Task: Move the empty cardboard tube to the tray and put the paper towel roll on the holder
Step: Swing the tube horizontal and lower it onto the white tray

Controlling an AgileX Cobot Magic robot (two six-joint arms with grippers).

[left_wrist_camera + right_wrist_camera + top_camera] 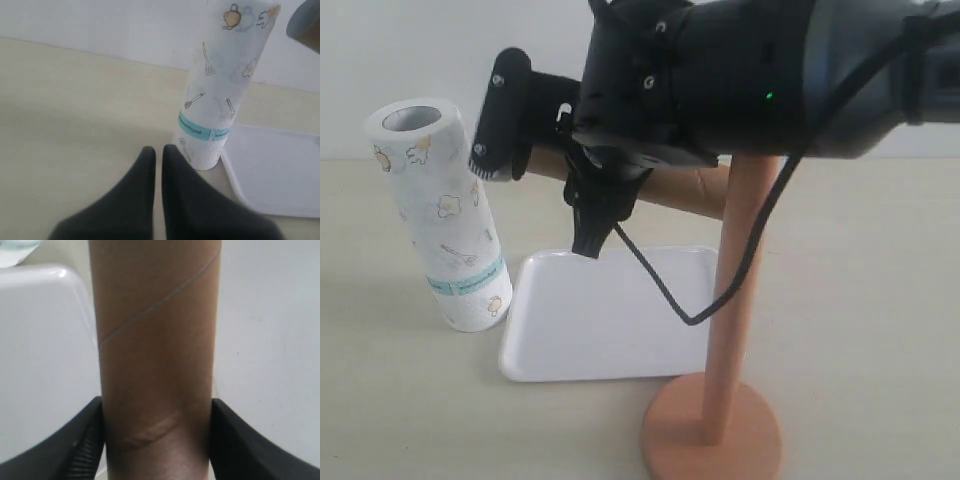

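Note:
The cardboard tube [686, 188] is hanging lengthwise over the empty white tray [608, 322]. My right gripper goes on bringing the tube down until it rests there before it lets go.
The brown empty cardboard tube [685, 186] lies level in the air above the white tray [610, 310]. My right gripper [540, 190] is shut on it, a black finger on each side. Up close, the tube [155, 340] fills the gap of the right gripper [157, 402], with the tray [45, 350] below. The paper towel roll [440, 215] stands upright at the tray's left edge. The orange-brown holder [745, 260] stands bare at front right. My left gripper [157, 150] is shut on nothing, well away from the roll and out of the exterior view [220, 85].
The holder's round base [710, 432] sits close to the tray's front right corner. A black cable [665, 290] hangs from the right arm over the tray. The tray's rim [232, 175] lies beside the roll's foot. Beige tabletop spreads to the left.

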